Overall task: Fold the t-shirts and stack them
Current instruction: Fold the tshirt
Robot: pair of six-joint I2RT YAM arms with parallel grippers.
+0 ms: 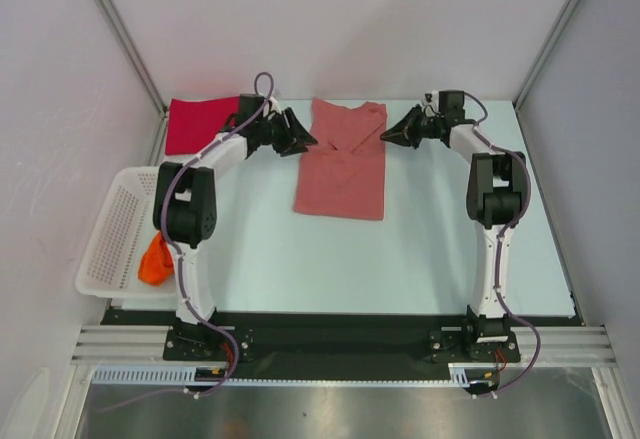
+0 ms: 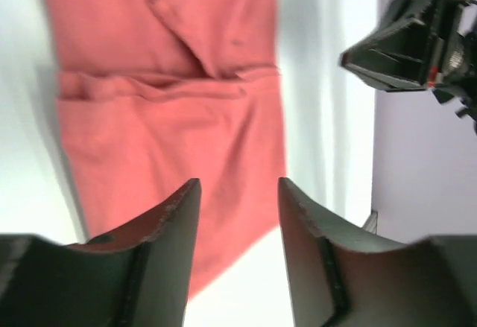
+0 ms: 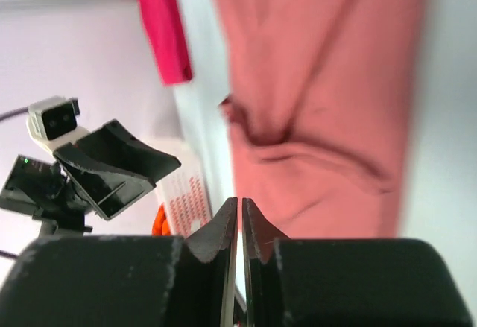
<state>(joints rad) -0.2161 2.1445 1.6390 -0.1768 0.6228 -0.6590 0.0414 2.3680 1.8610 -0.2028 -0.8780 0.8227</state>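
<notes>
Next, my right gripper grabs the shirt's near corner and pulls it closer before folding, because the pink shirt's top is at the table's back edge.
A salmon-pink t-shirt lies partly folded on the table, sleeves turned in; it also shows in the left wrist view and the right wrist view. A crimson red t-shirt lies flat at the back left and shows in the right wrist view. An orange t-shirt lies inside the basket. My left gripper is open and empty, just left of the pink shirt. My right gripper is shut and empty, just right of the shirt's top.
A white mesh basket stands at the table's left edge. Grey walls close in on the left, right and back. The black rail with both arm bases runs along the near edge.
</notes>
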